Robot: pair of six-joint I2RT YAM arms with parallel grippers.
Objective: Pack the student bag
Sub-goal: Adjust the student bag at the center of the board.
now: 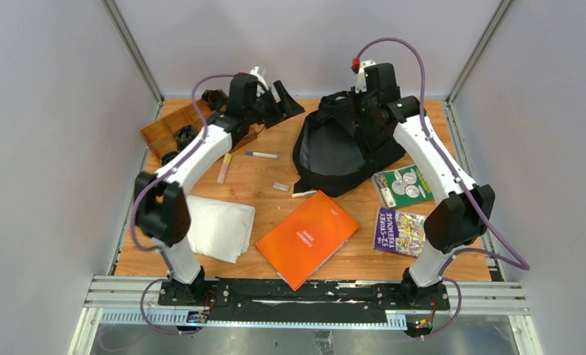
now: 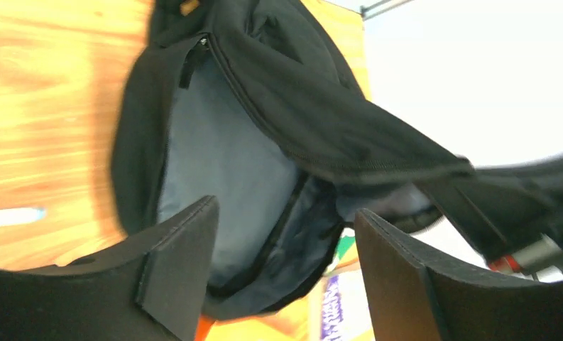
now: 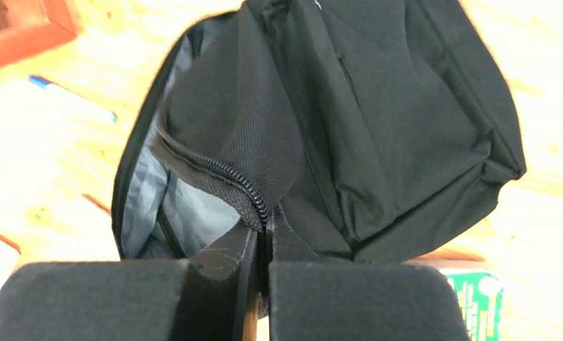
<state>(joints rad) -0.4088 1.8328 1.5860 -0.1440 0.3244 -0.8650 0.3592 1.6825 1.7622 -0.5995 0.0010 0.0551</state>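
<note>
My right gripper should release the bag's flap and lift the book's corner (image 1: pixel 356 225) first, as the orange book lies flat with its page edge (image 1: pixel 329 255) on that gripper's side.
The black student bag (image 1: pixel 341 148) lies open at the back middle of the table, its grey lining (image 1: pixel 334 151) showing. My right gripper (image 1: pixel 369 111) is shut on the bag's zipper edge (image 3: pixel 253 199) and holds the flap up. The bag fills the right wrist view (image 3: pixel 378 121). My left gripper (image 1: pixel 286 103) is open and empty, in the air just left of the bag. In the left wrist view the open bag (image 2: pixel 299 99) and its lining (image 2: pixel 221 163) show between the spread fingers (image 2: pixel 182 263).
An orange book (image 1: pixel 308 237) lies in front of the bag. Two more books (image 1: pixel 402 185) (image 1: pixel 399 231) lie at the right. A folded white cloth (image 1: pixel 219 228) is at the left front. A wooden tray (image 1: pixel 173 127) stands back left. Pens (image 1: pixel 261 155) and small items lie between.
</note>
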